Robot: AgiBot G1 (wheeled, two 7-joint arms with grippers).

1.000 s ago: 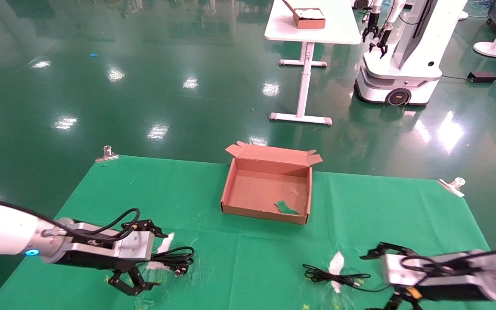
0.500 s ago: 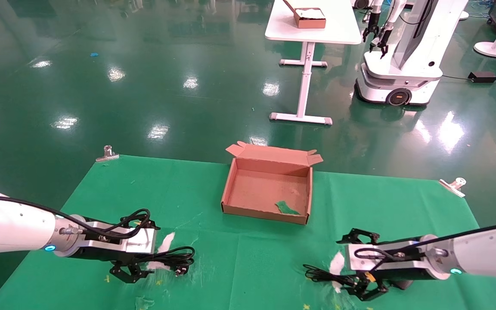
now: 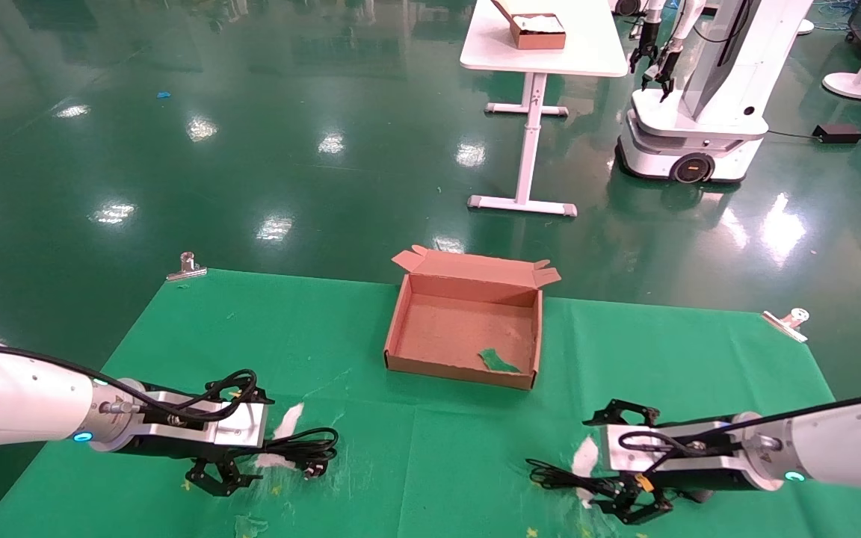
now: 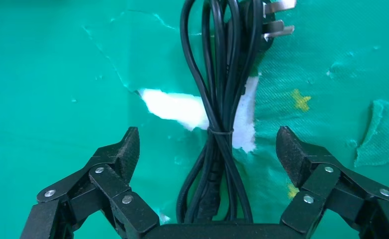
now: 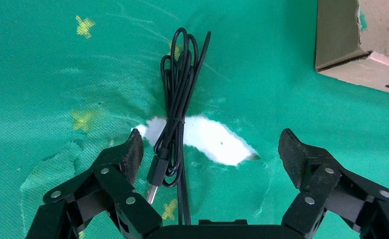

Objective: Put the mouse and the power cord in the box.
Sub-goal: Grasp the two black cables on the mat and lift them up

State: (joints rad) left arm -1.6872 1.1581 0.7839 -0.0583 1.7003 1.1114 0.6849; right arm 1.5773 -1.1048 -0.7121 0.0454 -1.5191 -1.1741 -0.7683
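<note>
A piece of cable (image 5: 183,201) leads from the mouse's bundled cable (image 3: 563,478) back beneath my right gripper. I expect the hidden mouse to dangle along once I lift the cable.
The power cord (image 3: 300,448) lies coiled on the green cloth at front left, and its plug (image 4: 274,25) has metal pins. My left gripper (image 3: 217,474) is low over the cord's near end, open, with the cord (image 4: 222,99) between its spread fingers (image 4: 128,149). At front right, my right gripper (image 3: 636,504) is open and straddles the mouse's thin bundled cable (image 5: 175,99); the same cable (image 3: 565,478) trails left of it. The mouse body is hidden under the right wrist. The box (image 3: 460,370) stands open at centre; one corner (image 5: 351,40) shows in the right wrist view.
White table shows through tears in the cloth (image 3: 285,422) (image 5: 207,137). A green scrap (image 3: 498,362) lies in the box. Metal clips (image 3: 186,267) (image 3: 787,321) hold the cloth's far corners. Beyond stand a white table (image 3: 542,45) and another robot (image 3: 699,97).
Over the last second both arms dropped to the cloth. The left gripper settled over the power cord and the right one moved left over the mouse cable. Little has moved in the last half second.
</note>
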